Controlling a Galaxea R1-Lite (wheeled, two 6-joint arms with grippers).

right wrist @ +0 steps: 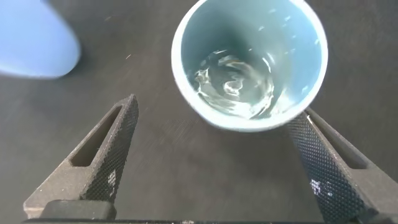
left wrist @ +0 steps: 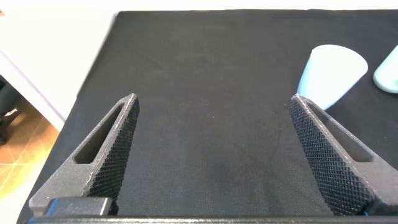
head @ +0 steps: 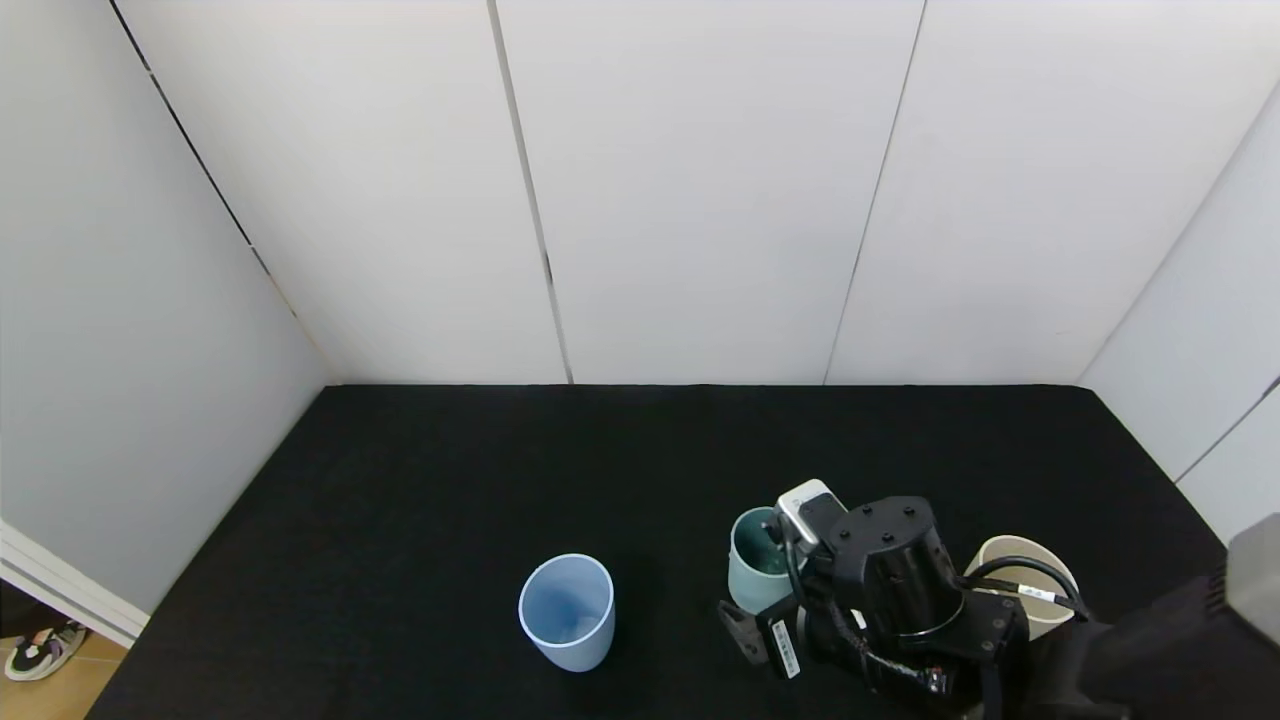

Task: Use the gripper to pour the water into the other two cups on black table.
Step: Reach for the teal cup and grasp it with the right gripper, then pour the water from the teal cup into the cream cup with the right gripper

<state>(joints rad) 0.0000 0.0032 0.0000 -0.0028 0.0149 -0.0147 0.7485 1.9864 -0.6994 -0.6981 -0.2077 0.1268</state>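
My gripper needs to tip the teal-green cup point(head: 755, 581) steeply before the clear water point(right wrist: 236, 87) will stream over the teal-green cup's rim, as the water sits low inside.
A small teal-green cup point(head: 755, 562) stands on the black table point(head: 450, 470) and holds clear water point(right wrist: 233, 78), which glints in the right wrist view. My right gripper point(head: 772, 592) is open and hangs over the near side of this cup point(right wrist: 249, 62). In that view the cup sits just beyond the spread fingertips point(right wrist: 127, 115), with one finger next to its rim and nothing gripped. The tall light blue cup point(head: 567, 610) stands to the left. The cream-beige cup point(head: 1030, 560) stands to the right, partly hidden behind my right arm. My left gripper point(left wrist: 212, 102) is open and empty over bare table.
White panel walls close the table at the back and on both sides. The table's left edge point(left wrist: 93, 74) drops to a wooden floor. In the left wrist view the light blue cup point(left wrist: 329, 74) and the teal cup point(left wrist: 388, 71) stand off to one side.
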